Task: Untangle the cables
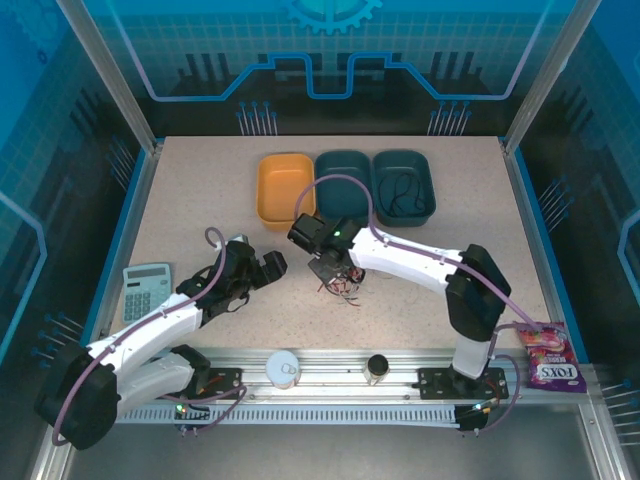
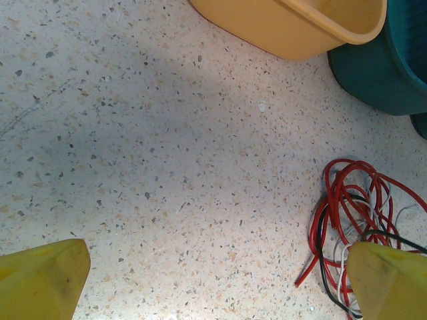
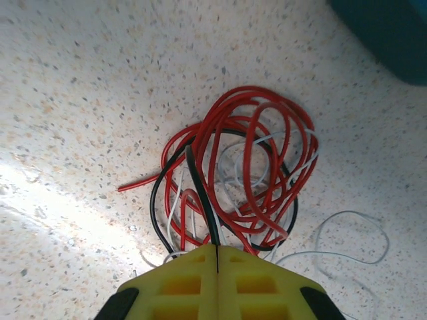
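I keep pulling the black cable's loose end, which lies over the red loops, upward with my right gripper until it is well above the table, then let go.
The cables lie in one tangle of red, black and white wires on the speckled table. My right gripper is shut on a black cable, which runs up out of the seam between the yellow fingers. From above, that gripper sits right over the tangle. A thin white wire loops off to the right. My left gripper is open over bare table. Its right fingertip is beside the tangle. From above it is left of the pile.
An orange bin and two teal bins stand at the back; the right one holds a black cable. A calculator lies at the left. A candy bag, a white roll and a small can sit by the front rail.
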Action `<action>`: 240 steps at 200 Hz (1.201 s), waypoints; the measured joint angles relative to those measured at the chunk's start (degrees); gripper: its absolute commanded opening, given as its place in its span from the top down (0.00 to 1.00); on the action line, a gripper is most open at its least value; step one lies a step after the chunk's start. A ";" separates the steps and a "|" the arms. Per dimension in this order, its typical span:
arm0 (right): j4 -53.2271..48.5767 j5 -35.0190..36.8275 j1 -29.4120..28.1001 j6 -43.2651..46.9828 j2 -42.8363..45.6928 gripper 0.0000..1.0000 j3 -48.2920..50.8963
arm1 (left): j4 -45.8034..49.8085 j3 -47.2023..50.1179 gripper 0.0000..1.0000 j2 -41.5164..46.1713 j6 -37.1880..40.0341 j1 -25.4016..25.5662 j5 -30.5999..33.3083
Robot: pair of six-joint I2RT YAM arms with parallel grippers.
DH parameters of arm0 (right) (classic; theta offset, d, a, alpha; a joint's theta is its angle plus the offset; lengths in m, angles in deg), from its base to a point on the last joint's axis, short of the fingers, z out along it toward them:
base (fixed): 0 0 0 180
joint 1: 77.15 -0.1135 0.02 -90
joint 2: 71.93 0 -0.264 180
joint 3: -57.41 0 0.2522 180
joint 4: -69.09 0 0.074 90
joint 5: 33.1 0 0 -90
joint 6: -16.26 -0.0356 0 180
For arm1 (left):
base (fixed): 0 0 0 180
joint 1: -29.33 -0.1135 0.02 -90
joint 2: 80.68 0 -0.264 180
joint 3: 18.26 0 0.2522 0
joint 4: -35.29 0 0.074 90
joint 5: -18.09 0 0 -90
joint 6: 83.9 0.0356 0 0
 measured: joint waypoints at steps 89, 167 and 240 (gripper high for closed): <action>0.72 -0.39 -0.15 -0.59 12.57 1.00 0.04 | -3.28 0.00 0.01 0.35 0.44 -0.07 -4.35; 5.75 -2.84 0.17 -1.55 21.57 1.00 1.88 | -10.01 0.00 0.01 -1.49 1.79 -0.11 -12.57; 8.28 -14.14 11.96 -5.01 26.23 0.59 16.02 | -11.67 0.00 0.01 -2.51 2.21 -0.17 -14.64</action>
